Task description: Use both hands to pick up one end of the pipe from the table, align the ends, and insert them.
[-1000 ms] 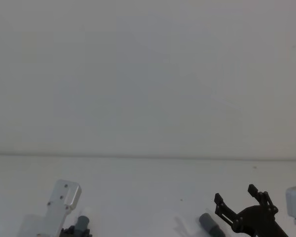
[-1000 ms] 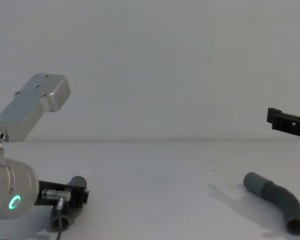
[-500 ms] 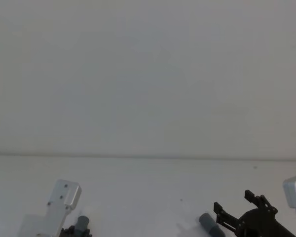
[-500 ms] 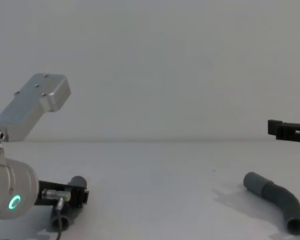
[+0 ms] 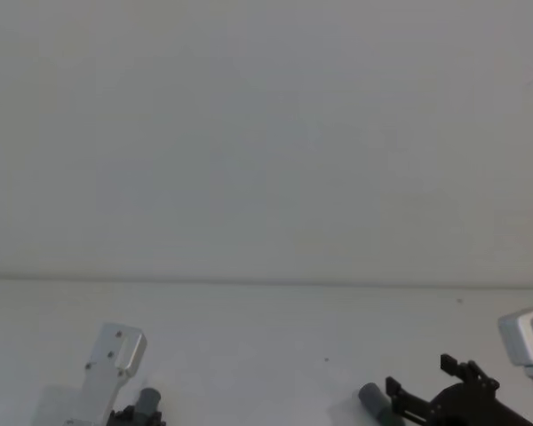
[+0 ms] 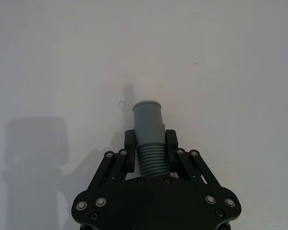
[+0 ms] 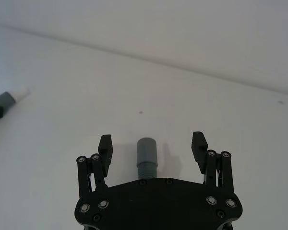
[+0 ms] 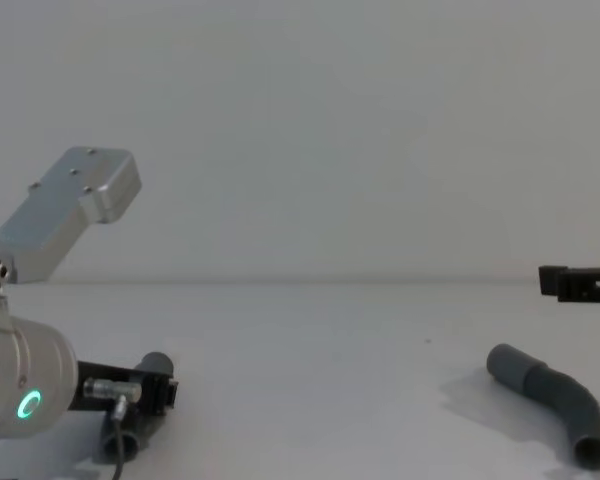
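My gripper will close on the bent pipe piece, and its ribbed part [image 8: 566, 392] will then squash thin while its smooth end stays round, because the piece shows a hollow opening [image 8: 592, 453].
My left gripper [image 6: 150, 143] is shut on the ribbed part of one dark-grey pipe piece [image 6: 148, 117], low over the white table [image 6: 230, 72]. Its whitish tip [image 6: 145, 88] points away from the gripper. In the chest view this piece [image 8: 138, 408] sits at the lower left beside the silver wrist. The other pipe piece [image 8: 552, 397], bent, lies on the table at the right. My right gripper [image 7: 152, 142] hangs open above it, one finger on each side of its smooth grey end [image 7: 147, 153], not touching. The head view shows that gripper [image 5: 420, 376] by the pipe end [image 5: 371, 399].
The white table [image 8: 310, 380] runs bare between the two arms back to a pale wall. The left arm's silver link [image 8: 70, 210] rises at the left. A small dark speck [image 5: 327, 359] marks the table's middle.
My right gripper has come down and slightly back over the right pipe piece, staying open. The left gripper and its piece have not moved.
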### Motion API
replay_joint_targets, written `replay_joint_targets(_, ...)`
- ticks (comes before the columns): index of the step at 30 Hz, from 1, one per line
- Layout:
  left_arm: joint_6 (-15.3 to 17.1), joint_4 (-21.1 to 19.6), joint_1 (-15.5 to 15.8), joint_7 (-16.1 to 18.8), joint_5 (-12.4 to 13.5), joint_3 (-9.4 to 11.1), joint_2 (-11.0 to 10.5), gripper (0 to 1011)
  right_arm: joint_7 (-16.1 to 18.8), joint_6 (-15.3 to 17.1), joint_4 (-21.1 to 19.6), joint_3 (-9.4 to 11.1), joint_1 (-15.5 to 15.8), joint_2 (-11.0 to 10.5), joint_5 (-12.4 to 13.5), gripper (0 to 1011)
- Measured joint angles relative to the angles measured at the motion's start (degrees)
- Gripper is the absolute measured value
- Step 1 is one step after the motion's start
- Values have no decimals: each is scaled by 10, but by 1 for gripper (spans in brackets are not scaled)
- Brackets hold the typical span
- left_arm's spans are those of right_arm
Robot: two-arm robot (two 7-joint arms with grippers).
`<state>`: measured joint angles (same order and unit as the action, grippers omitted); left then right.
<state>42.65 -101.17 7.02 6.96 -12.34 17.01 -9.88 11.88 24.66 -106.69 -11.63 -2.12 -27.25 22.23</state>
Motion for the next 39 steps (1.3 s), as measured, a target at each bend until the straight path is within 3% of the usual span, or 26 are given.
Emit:
replay_joint_targets(17,0,0,0,0,0,0,0,336,-15,55,16,-20,-21,6,-21,1002)
replay_joint_targets(39,0,0,0,0,0,0,0,336,-26,110,29,-31,-29,18,-37,1002)
